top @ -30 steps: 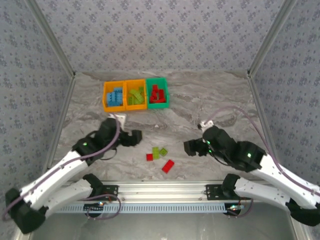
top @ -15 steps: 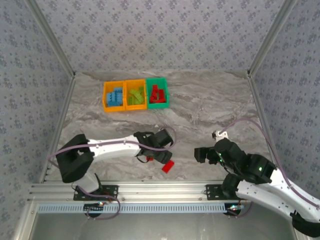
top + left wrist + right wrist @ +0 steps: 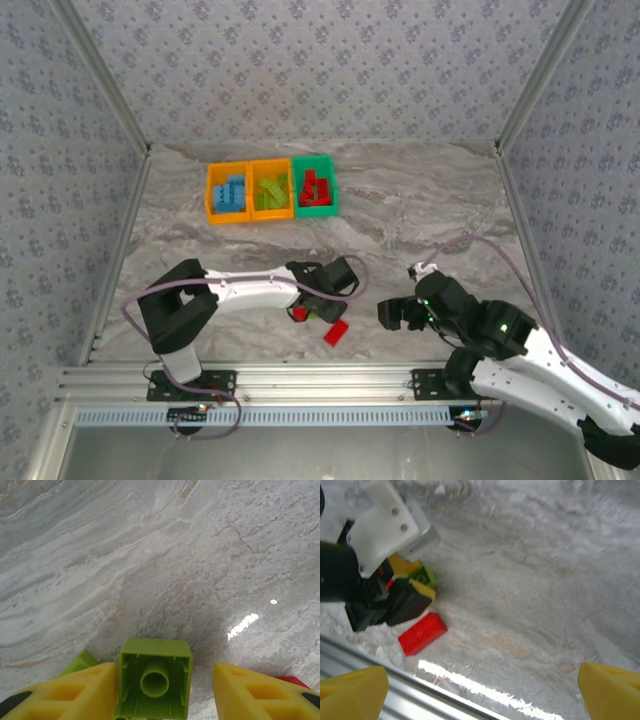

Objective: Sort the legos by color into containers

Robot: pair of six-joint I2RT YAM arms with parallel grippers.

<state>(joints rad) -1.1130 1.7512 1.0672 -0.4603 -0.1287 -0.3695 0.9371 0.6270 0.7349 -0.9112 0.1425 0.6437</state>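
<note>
The robot's left gripper is around the green lego (image 3: 155,679) next to the long red lego (image 3: 336,333), so it should move out of the way before the right gripper comes in for the red one.
A lime green lego (image 3: 156,680) lies hollow side up between my left gripper's (image 3: 165,676) yellow fingers. The left finger touches it; the right finger (image 3: 250,690) stands a gap away, so the gripper is open around it. A second green lego (image 3: 80,662) pokes out on the left. From above, the left gripper (image 3: 325,300) is down among the loose legos, next to a small red lego (image 3: 298,314) and a long red one (image 3: 336,333). My right gripper (image 3: 392,313) hovers wide open to the right, with nothing in it. The containers, orange (image 3: 228,192), orange (image 3: 271,190) and green (image 3: 316,186), hold blue, green and red legos.
The metal rail (image 3: 320,380) runs along the near table edge, close to the long red lego (image 3: 422,632). Patterned walls close the table's sides and back. Bare marbled table (image 3: 420,210) lies between the containers and the right arm.
The left arm swung right and came down over the loose legos, its jaws narrowing around a green one. The right arm drew back, then shifted slightly left, jaws opening fully.
</note>
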